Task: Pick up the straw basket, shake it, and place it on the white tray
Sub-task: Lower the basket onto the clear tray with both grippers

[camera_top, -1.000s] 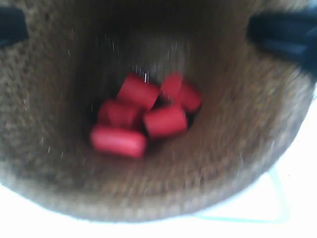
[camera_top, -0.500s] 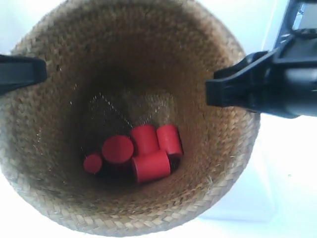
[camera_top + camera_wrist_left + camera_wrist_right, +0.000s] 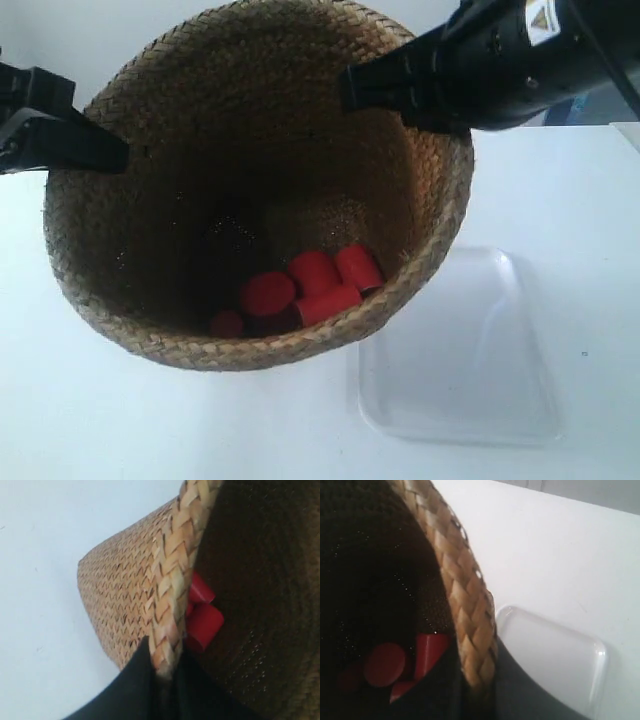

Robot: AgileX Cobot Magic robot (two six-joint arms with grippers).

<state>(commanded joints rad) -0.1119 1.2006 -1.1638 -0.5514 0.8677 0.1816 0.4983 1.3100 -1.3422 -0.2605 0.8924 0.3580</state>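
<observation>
Both grippers hold the straw basket's rim (image 3: 447,218), and the white tray (image 3: 458,350) is empty. My right gripper should keep carrying the basket to the tray until the basket's bottom rests flat.
The straw basket (image 3: 250,352) hangs in the air, tilted, held by its braided rim on two sides. Several red cylinders (image 3: 310,285) lie heaped at its bottom. My left gripper (image 3: 165,655), the arm at the exterior view's left (image 3: 105,152), is shut on the rim (image 3: 172,580), one finger outside and one inside. My right gripper (image 3: 477,680), the arm at the exterior view's right (image 3: 365,88), is shut on the opposite rim (image 3: 465,605). The white tray (image 3: 470,370) lies on the table below and to the right of the basket, partly hidden by it. The right wrist view also shows the tray (image 3: 555,660).
The white tabletop (image 3: 560,200) spreads all round the tray. Red cylinders show inside the basket in the left wrist view (image 3: 205,622) and the right wrist view (image 3: 382,662).
The basket has moved away from the camera and up in the picture, from a blurred close-up to a sharp, smaller view. The red cylinders have shifted. More of the tray shows.
</observation>
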